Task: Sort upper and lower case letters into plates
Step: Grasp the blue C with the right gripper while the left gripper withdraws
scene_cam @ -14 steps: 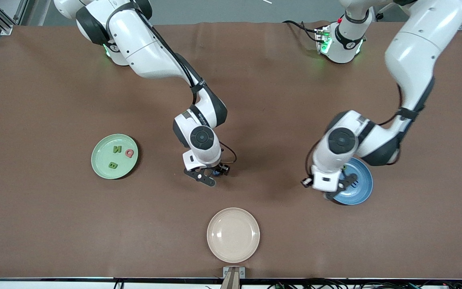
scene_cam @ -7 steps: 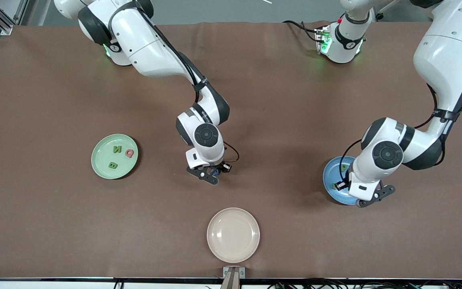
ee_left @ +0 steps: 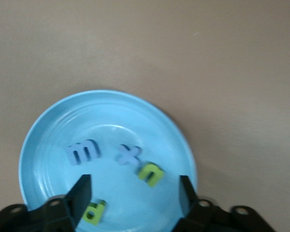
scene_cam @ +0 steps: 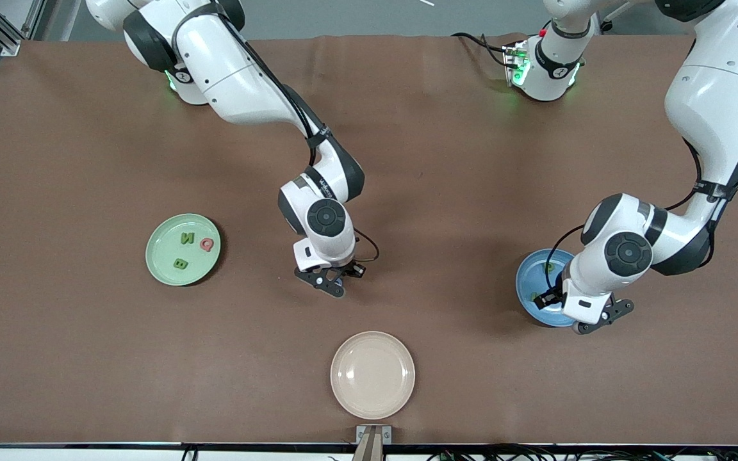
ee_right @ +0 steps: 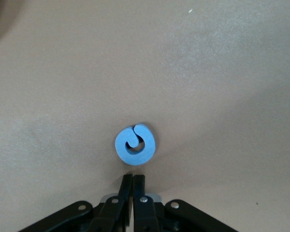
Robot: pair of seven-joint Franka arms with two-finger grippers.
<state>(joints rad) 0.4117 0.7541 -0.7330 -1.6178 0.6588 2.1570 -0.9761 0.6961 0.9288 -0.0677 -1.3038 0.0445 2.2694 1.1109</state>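
Note:
The round blue letter (ee_right: 135,144) lies past the closed fingers of the robot's right gripper, so the robot should open them, grip the letter and bring it to the green plate (scene_cam: 172,252).
My left gripper (scene_cam: 596,317) hangs open over the blue plate (scene_cam: 529,282), at the rim nearer the front camera. In the left wrist view the blue plate (ee_left: 48,145) holds a blue m (ee_left: 83,151), a blue x (ee_left: 129,154), a green n (ee_left: 151,174) and a green p (ee_left: 94,211). The left gripper (ee_left: 134,186) has nothing between its fingers. My right gripper (scene_cam: 330,282) is shut low over the middle of the table. A round blue letter (ee_right: 135,144) lies whole just off the right gripper (ee_right: 134,176). The green plate (scene_cam: 164,253) holds a green N (scene_cam: 187,238), a pink Q (scene_cam: 206,243) and a green B (scene_cam: 180,263).
A cream plate (scene_cam: 372,374) with nothing on it sits near the table's front edge, nearer the front camera than my right gripper. Both arms' bases stand along the table's back edge.
My left hand swung across the blue plate toward the left arm's end of the table and its fingers opened. My right gripper's fingers closed together beside the blue letter.

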